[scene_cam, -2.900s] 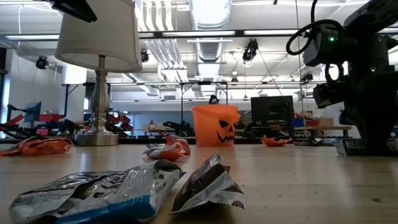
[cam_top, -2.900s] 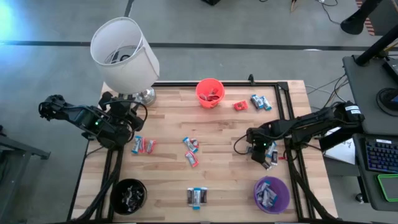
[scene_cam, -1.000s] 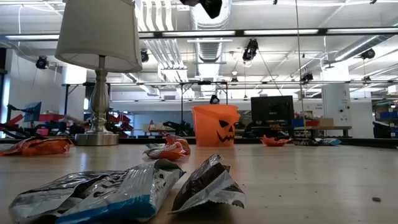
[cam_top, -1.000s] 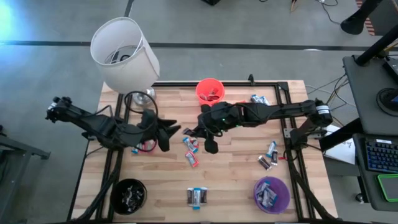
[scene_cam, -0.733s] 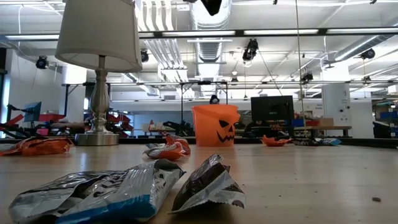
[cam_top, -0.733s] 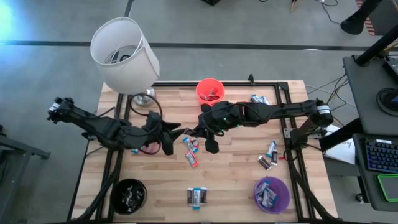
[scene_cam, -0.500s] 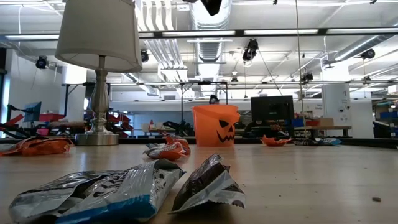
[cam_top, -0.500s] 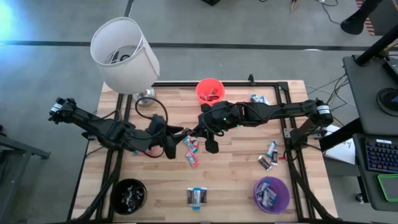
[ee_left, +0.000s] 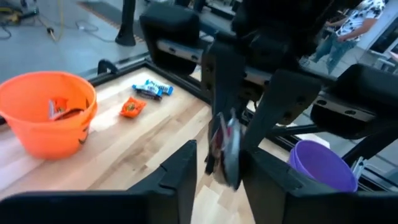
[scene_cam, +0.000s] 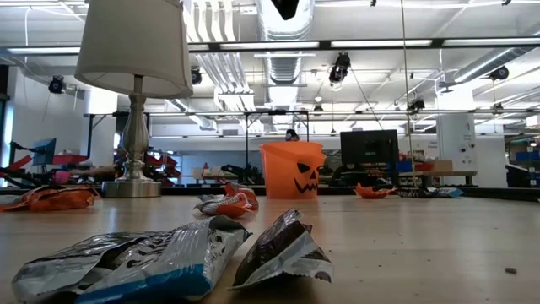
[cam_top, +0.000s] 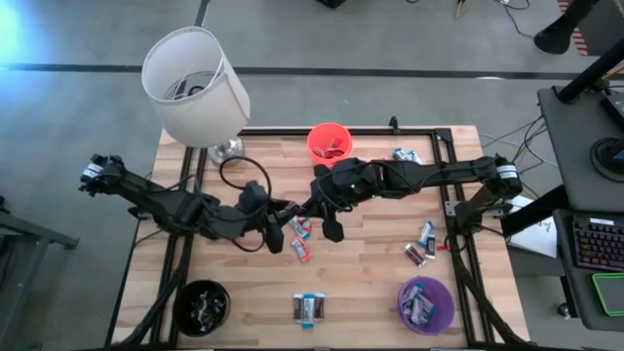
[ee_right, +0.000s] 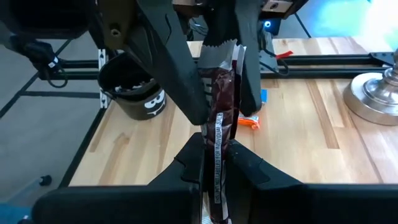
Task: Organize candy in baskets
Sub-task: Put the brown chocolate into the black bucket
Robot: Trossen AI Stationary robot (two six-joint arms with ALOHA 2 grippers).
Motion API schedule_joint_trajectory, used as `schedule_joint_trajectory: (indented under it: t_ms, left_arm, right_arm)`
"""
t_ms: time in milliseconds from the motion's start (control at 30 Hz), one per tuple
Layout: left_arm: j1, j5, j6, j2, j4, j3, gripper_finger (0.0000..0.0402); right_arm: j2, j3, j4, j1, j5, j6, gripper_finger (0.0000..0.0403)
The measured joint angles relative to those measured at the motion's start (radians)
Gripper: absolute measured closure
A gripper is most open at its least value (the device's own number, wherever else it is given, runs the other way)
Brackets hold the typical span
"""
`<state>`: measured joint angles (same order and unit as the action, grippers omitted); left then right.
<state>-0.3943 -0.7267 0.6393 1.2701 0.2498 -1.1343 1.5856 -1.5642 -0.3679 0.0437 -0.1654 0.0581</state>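
The robot's right gripper holds the dark brown candy far from the black basket (cam_top: 202,308), so next the left gripper grips the candy's loose end (ee_right: 221,61) and brings the candy there.
My right gripper (cam_top: 308,208) is over the table's middle, shut on a dark brown candy (ee_right: 222,106) held clear above the wood. My left gripper (cam_top: 284,216) faces it from the left; its two fingers (ee_right: 177,68) stand on either side of the candy's free end (ee_left: 224,146), with a gap showing on one side. The orange basket (cam_top: 329,144) stands at the far edge, the black basket (cam_top: 203,304) near left, the purple basket (cam_top: 425,303) near right. Loose candy lies under the grippers (cam_top: 299,237) and at the near edge (cam_top: 309,308). My right gripper pinches one end of the dark brown candy (ee_right: 217,163) between its two fingers, coming almost level from the table's right. The candy sticks out past the fingertips toward the left arm, edge-on and clear of the table. My left gripper: I cannot tell whether its fingers touch the candy.
A white lamp (cam_top: 195,83) stands at the far left corner, its metal foot (ee_right: 375,93) on the wood. More candy lies at the far right (cam_top: 408,156) and near the right edge (cam_top: 420,244). A black frame borders the table (cam_top: 444,146).
My left gripper has moved toward the table's right and a little down, rolling slightly, until its fingers stand around the free end of the candy held by my right gripper. That candy has stayed still, held up over the table's middle.
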Motion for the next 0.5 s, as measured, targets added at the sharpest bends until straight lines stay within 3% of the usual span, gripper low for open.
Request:
schedule_joint_trajectory:
  t_ms: [500]
  left_arm:
    - [0.003,0.003,-0.078,-0.003,-0.023,0.0,0.0375]
  right_arm:
    - [0.0,0.0,0.004,0.0,0.0,-0.005,0.0376]
